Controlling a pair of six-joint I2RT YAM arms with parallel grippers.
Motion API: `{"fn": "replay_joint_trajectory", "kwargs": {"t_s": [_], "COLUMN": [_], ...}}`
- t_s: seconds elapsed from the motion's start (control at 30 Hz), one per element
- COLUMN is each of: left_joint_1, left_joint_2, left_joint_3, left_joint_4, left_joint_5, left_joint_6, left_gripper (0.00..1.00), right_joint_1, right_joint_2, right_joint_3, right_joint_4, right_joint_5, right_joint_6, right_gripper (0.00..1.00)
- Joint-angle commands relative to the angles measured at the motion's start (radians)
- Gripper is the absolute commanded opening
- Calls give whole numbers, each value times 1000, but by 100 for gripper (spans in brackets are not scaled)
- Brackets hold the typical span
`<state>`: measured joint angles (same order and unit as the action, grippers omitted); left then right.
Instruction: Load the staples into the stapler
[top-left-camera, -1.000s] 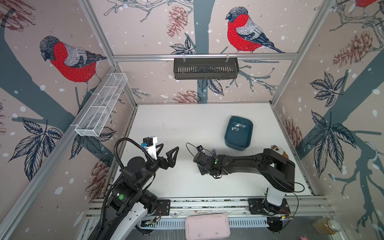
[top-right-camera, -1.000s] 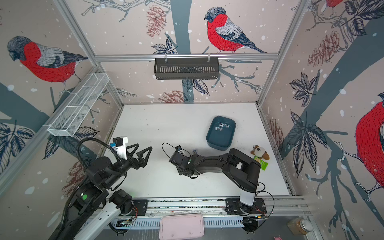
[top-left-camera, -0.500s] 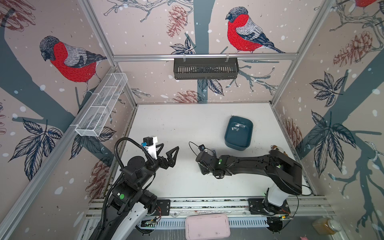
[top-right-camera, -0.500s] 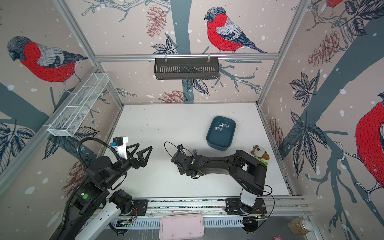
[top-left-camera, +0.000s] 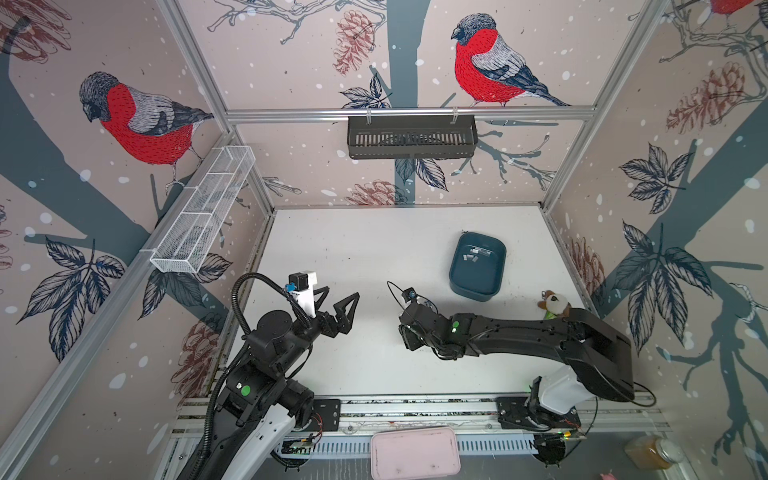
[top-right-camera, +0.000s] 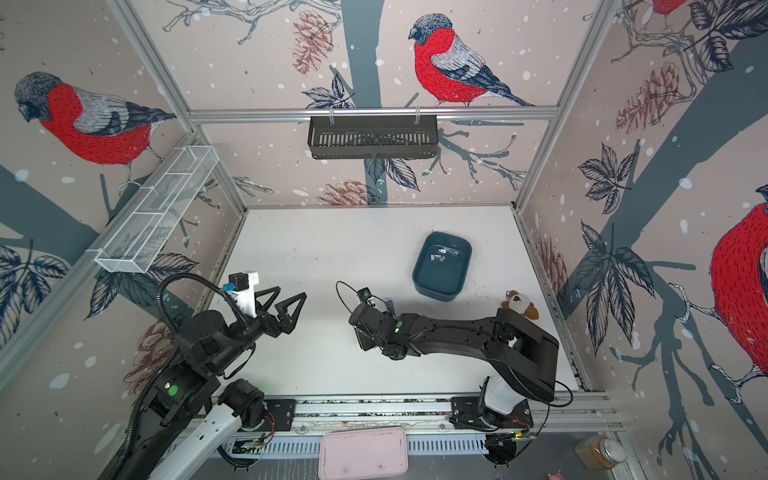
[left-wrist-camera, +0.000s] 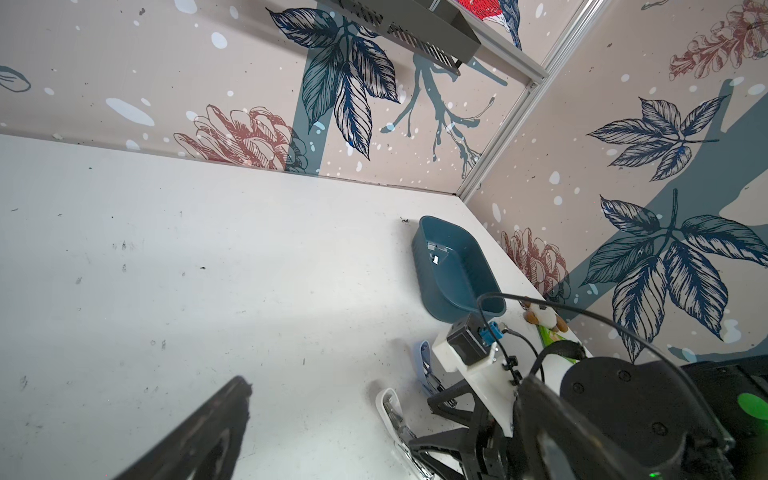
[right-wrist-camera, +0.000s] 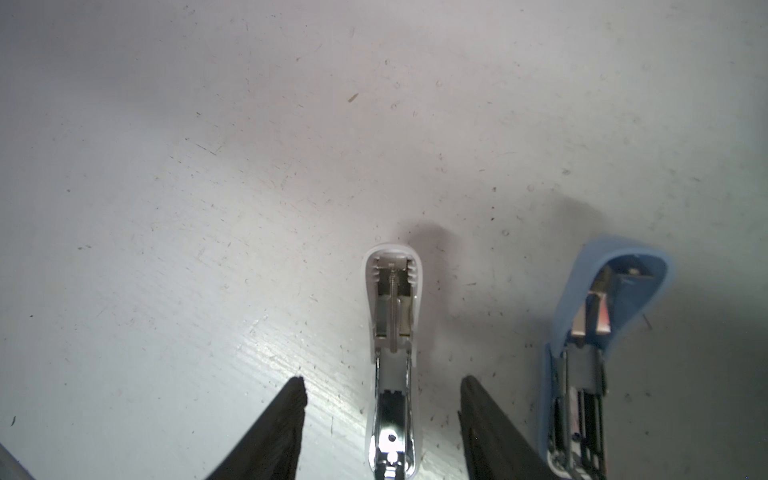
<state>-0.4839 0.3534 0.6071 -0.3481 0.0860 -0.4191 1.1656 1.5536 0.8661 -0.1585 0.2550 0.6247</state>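
Observation:
The white stapler (right-wrist-camera: 392, 352) lies open and clear of the right gripper's fingers, so the robot should keep moving that gripper toward the teal bin until its fingers reach the staples (top-left-camera: 472, 257).
Two staplers lie opened on the white table under my right wrist. The white stapler (right-wrist-camera: 392, 353) shows its bare metal channel. The blue stapler (right-wrist-camera: 598, 332) lies beside it, cover lifted. My right gripper (right-wrist-camera: 383, 380) is open astride the white stapler, with a gap on each side, touching neither. In the left wrist view the white stapler (left-wrist-camera: 392, 419) and blue stapler (left-wrist-camera: 426, 361) lie below that gripper. The staples (top-left-camera: 473, 254) (top-right-camera: 442, 254) are small silvery strips inside the teal bin (top-left-camera: 478, 286). My left gripper (top-left-camera: 338, 305) (top-right-camera: 286, 307) hovers open and empty at the left.
A plush toy (top-left-camera: 555, 305) sits by the right wall near the right arm's elbow. A black basket (top-left-camera: 411, 137) hangs on the back wall and a white wire basket (top-left-camera: 203, 208) on the left wall. A pink box (top-left-camera: 415, 455) lies beyond the front rail.
The right gripper's jaws have widened around the white stapler. The right arm's elbow has swung out to the right and towards the front. The left arm has not moved.

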Motion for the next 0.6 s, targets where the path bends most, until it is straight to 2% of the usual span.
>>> {"fn": "replay_joint_trajectory", "kwargs": {"t_s": [0.0, 0.4, 0.57], "left_joint_1": [2, 5, 4], "left_joint_2": [2, 55, 99], "left_joint_3": [-2, -4, 9], "left_joint_4": [32, 49, 44], "left_joint_5": [14, 57, 61], "left_joint_6": [2, 5, 20], "left_gripper": [99, 99, 99], "right_joint_1": [-3, -60, -114], "right_joint_2": [-34, -219, -328], "right_joint_3": [-15, -115, -179], "right_joint_4": [24, 77, 82], "right_joint_5": [9, 18, 39], "right_joint_6": [-5, -15, -3], "right_gripper": [61, 61, 61]}}
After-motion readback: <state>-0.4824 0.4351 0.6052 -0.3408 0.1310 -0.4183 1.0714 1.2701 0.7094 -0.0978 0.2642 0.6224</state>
